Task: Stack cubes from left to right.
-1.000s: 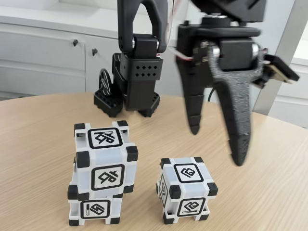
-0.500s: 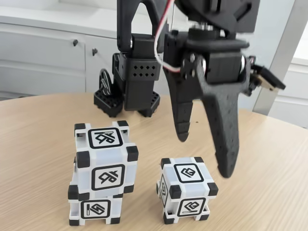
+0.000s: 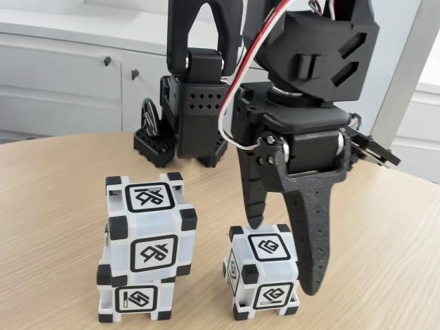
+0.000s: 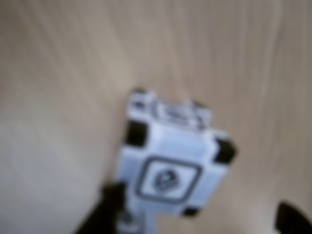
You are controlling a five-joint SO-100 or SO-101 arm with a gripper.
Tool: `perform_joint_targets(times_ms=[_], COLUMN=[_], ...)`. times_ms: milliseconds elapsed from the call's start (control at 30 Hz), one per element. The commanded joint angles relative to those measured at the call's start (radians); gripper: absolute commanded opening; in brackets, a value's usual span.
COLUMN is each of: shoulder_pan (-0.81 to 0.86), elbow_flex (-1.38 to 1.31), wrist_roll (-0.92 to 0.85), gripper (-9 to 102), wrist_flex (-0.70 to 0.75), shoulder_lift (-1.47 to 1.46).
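Note:
I expect the stack [image 3: 148,237] to stay standing when I put the single cube on top, because the upper cube sits crooked but broadly over the lower cube [image 3: 142,280].
In the fixed view two white cubes with black corners stand stacked at the left: the upper cube [image 3: 150,223] sits slightly askew on the lower cube [image 3: 134,297]. A third cube [image 3: 265,269] rests alone on the table to their right. My black gripper [image 3: 282,256] is open and lowered around this single cube, one fingertip behind its top edge and the long finger [image 3: 313,234] down its right side. The wrist view is blurred and shows the single cube [image 4: 170,163] from above, between the dark fingertips [image 4: 109,207] of the gripper [image 4: 200,217].
The arm's black base [image 3: 182,130] stands at the back of the round wooden table [image 3: 55,199]. White cabinets [image 3: 62,75] lie behind. Bare tabletop extends to the right of the single cube and left of the stack.
The open gripper has come down and to the left, from hanging above and right of the single cube to straddling it. The cubes have not moved.

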Motion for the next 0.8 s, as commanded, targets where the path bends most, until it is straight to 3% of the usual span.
perform_joint_targets(times_ms=[0,767], shoulder_pan=[0.014,0.014], elbow_flex=[-0.023,-0.012], wrist_roll=[-0.009,0.025], gripper=[33,32], wrist_flex=[-0.015,0.006], shoulder_lift=[-0.035,0.146])
